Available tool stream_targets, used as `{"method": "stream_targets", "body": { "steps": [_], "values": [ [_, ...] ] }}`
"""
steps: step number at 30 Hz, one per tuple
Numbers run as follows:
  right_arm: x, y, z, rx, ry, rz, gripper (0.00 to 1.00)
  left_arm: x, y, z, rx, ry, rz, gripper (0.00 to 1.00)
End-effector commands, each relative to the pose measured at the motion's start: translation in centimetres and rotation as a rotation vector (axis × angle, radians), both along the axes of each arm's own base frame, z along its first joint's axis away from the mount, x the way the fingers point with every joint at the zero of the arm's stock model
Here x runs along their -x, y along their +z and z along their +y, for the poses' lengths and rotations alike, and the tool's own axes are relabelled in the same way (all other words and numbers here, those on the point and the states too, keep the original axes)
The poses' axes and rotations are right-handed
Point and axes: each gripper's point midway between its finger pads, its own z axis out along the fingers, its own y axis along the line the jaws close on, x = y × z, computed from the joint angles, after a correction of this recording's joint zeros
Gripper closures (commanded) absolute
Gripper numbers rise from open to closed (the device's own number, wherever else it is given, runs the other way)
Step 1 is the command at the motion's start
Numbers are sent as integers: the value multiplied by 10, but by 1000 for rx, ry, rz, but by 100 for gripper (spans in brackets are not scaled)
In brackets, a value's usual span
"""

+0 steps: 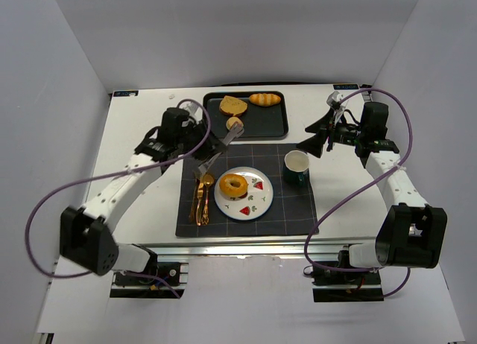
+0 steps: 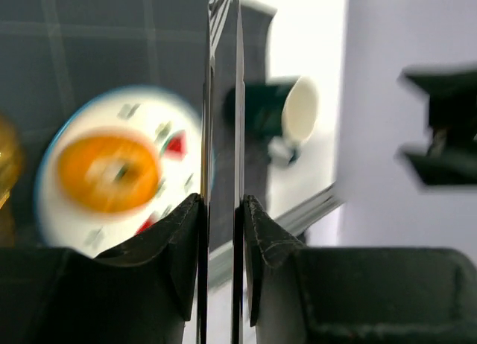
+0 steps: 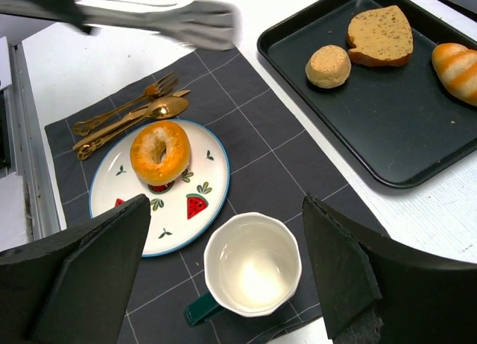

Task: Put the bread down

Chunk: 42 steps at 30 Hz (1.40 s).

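My left gripper now moves the tongs toward the tray until their tips straddle the loaf's end (image 1: 255, 99), as the striped loaf (image 1: 267, 100) lies clear of the bread slice.
A bagel (image 1: 233, 185) lies on the white watermelon plate (image 1: 257, 206), also in the right wrist view (image 3: 160, 150) and blurred in the left wrist view (image 2: 108, 173). A bread slice (image 1: 233, 104), a round roll (image 1: 234, 123) and a striped loaf (image 1: 264, 99) lie in the black tray (image 1: 272, 124). My left gripper (image 1: 211, 152) (image 2: 222, 202) is shut on metal tongs (image 1: 231, 135) (image 3: 186, 20), which hold nothing and hang over the mat between plate and tray. My right gripper (image 1: 317, 139) (image 3: 226, 202) is open and empty above the cup.
A green cup (image 1: 297, 165) (image 3: 252, 266) with a white inside stands right of the plate. Gold cutlery (image 1: 201, 199) lies left of the plate on the dark grid mat (image 1: 291, 210). White walls enclose the table.
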Motion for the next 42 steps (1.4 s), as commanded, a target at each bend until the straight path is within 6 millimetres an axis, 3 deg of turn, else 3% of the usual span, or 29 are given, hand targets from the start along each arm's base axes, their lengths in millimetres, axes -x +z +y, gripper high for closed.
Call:
{"method": "stream_targets", "body": {
  "steps": [1, 5, 6, 9, 13, 14, 24, 42],
  "values": [
    [2, 10, 2, -21, 25, -37, 13, -55, 26, -41, 247, 55, -62, 62],
    [3, 8, 3, -22, 26, -39, 13, -115, 24, -71, 381, 126, -43, 59],
    [4, 7, 3, -23, 25, -33, 13, -138, 22, -80, 419, 158, -21, 58],
    [2, 10, 3, -29, 24, -62, 13, -168, 26, -95, 514, 199, 5, 56],
    [1, 10, 3, -31, 19, -72, 13, -199, 7, -107, 583, 267, 85, 53],
    [2, 9, 3, -30, 19, -72, 13, -204, -10, -110, 580, 276, 114, 53],
    [0, 2, 2, -30, 14, -73, 12, -227, -49, -121, 632, 327, 203, 50],
    [-5, -2, 1, -29, 10, -68, 12, -250, -88, -132, 638, 370, 286, 48]
  ]
}}
